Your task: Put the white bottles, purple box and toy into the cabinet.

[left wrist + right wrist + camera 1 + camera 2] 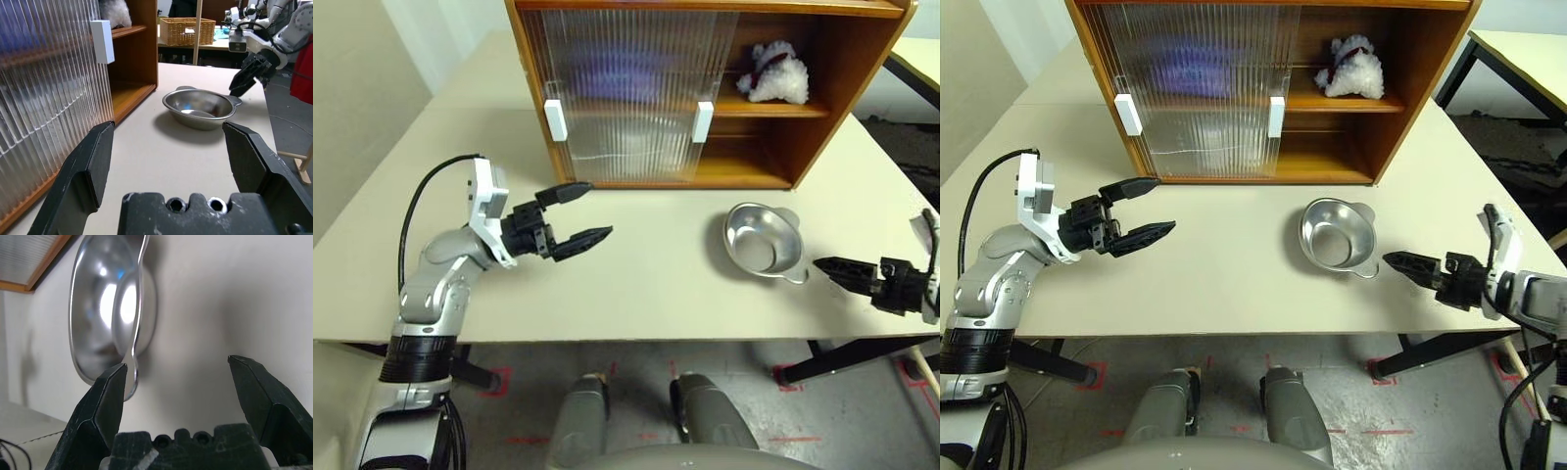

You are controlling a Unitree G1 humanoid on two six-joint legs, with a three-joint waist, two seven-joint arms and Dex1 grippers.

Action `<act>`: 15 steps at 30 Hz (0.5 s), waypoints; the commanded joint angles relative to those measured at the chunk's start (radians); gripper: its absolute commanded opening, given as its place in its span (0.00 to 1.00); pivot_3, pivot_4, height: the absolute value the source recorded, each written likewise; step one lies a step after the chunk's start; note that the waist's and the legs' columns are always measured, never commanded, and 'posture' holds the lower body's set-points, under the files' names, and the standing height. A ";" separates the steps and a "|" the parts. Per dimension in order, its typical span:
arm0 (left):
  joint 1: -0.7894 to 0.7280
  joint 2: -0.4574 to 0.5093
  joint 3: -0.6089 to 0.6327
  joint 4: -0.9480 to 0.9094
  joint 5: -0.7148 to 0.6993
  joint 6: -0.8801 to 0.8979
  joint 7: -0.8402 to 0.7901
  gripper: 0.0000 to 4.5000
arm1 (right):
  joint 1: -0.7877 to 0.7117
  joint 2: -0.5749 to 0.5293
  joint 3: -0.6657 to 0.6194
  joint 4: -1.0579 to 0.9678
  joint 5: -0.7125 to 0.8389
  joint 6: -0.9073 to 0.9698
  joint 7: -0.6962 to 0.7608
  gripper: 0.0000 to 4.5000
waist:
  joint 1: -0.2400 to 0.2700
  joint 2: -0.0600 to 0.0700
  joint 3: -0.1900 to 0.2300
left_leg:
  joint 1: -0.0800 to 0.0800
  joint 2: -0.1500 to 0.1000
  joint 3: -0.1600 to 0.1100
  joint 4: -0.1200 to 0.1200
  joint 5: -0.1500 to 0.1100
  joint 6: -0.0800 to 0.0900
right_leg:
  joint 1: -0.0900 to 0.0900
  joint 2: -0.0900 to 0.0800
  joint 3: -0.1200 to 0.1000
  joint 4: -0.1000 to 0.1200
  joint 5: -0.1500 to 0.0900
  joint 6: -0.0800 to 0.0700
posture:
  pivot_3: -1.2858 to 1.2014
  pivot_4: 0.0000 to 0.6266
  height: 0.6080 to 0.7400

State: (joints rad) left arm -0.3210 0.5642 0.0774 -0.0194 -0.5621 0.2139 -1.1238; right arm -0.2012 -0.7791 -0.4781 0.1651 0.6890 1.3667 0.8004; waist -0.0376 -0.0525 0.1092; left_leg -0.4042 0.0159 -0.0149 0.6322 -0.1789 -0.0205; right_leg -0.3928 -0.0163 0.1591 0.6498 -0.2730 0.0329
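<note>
I expect the metal dish (764, 241) to fit inside when I carry it in, because the cabinet's lower shelf (749, 159) is open and empty beside the ribbed door.
The cabinet (847, 88) stands at the back of the table, its ribbed sliding doors (626, 98) covering the left part and the right part open. The toy (773, 70) lies on the upper shelf in the open part. Behind the ribbed door on that shelf there is a purple blur (622, 67), the purple box. The white bottles are hidden. My left gripper (597, 211) hangs open and empty in front of the doors, below the white handles (555, 119). My right gripper (176, 367) is open and empty, just right of the metal dish.
A shiny metal dish (761, 242) sits on the table in front of the cabinet's open side, its handle toward my right gripper. The table's front edge (607, 338) runs close below both grippers. A second table (920, 54) stands at the far right.
</note>
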 commanded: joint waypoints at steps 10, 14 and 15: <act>-0.008 0.015 -0.019 -0.004 0.022 0.007 -0.024 1.00 | -0.007 0.051 0.069 -0.045 0.034 -0.002 -0.013 0.96 | -0.001 -0.002 0.000 | 0.000 0.000 0.000 0.000 -0.001 -0.001 | 0.000 0.000 0.000 0.000 0.000 0.000 | 0.57 0.09 1.00; 0.011 0.025 -0.010 -0.014 0.014 0.019 -0.022 1.00 | 0.005 0.073 0.055 -0.063 0.053 0.007 -0.023 0.67 | 0.001 -0.001 0.002 | 0.000 0.000 0.000 0.000 -0.001 -0.001 | 0.000 0.000 0.000 0.000 0.000 0.000 | 0.56 0.11 1.00; 0.013 0.026 -0.014 -0.016 0.017 0.017 -0.026 1.00 | 0.008 0.074 0.057 -0.065 0.056 0.006 -0.023 0.61 | 0.001 0.000 0.003 | 0.000 0.000 0.000 0.000 -0.001 -0.001 | 0.000 0.000 0.000 0.000 0.000 0.000 | 0.56 0.11 1.00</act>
State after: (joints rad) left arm -0.3223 0.5763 0.0651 -0.0223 -0.5498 0.2245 -1.1404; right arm -0.2087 -0.7057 -0.4244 0.1162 0.7354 1.3631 0.7884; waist -0.0363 -0.0530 0.1118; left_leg -0.4045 0.0163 -0.0152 0.6321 -0.1796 -0.0215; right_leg -0.3925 -0.0163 0.1591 0.6491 -0.2731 0.0329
